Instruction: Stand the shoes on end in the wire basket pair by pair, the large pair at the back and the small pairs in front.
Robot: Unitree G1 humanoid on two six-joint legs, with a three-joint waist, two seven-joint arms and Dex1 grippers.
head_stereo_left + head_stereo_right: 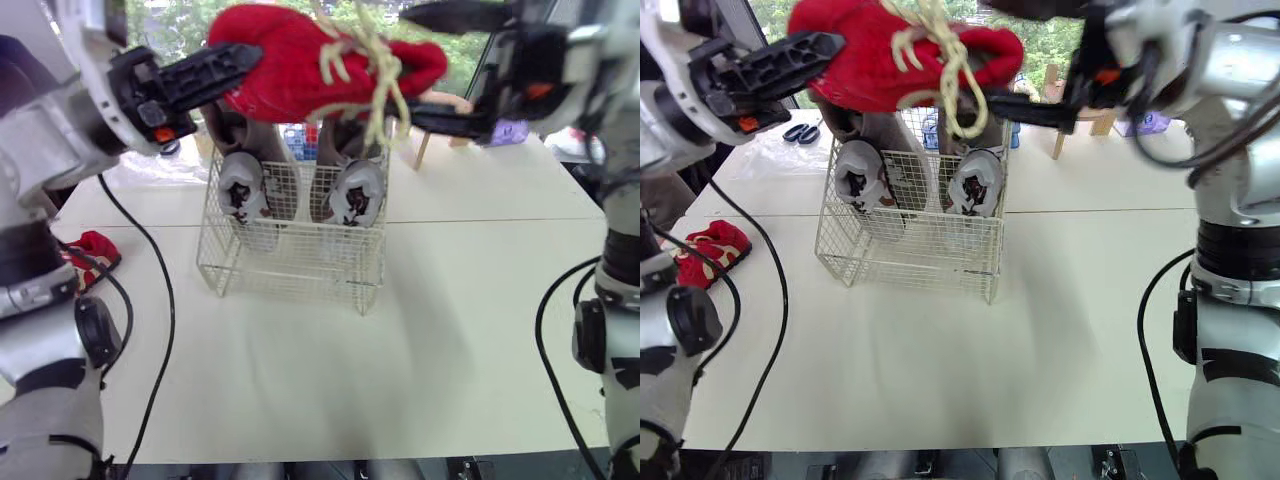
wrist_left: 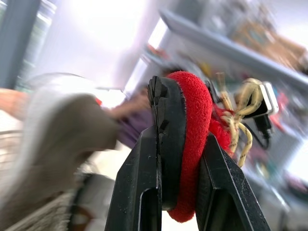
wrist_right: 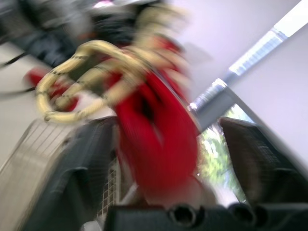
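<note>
I expect the cream laces (image 1: 383, 68) to spill past the wire basket's front edge when I lower the red shoe in, because loose loops (image 1: 378, 125) hang off the shoe.
A red shoe (image 1: 300, 60) with cream laces (image 1: 375, 80) hangs in the air above the wire basket (image 1: 290, 265). My left gripper (image 1: 240, 70) is shut on its toe end, and the left wrist view shows the fingers (image 2: 166, 144) clamped on the red toe. My right gripper (image 1: 420, 65) stands open around the heel, one finger above and one below, with a gap showing in the right wrist view (image 3: 159, 144). A large grey pair (image 1: 245, 190) stands on end at the back of the basket. A second red shoe (image 1: 90, 250) lies on the table at the far left.
The white table (image 1: 400, 350) has bare room in front of and to the right of the basket. Blue scissors (image 1: 795, 132) lie at the back left. A wooden leg (image 1: 425, 150) and a purple object (image 1: 510, 130) stand on the table at the back right. Black cables (image 1: 160, 300) hang at the left.
</note>
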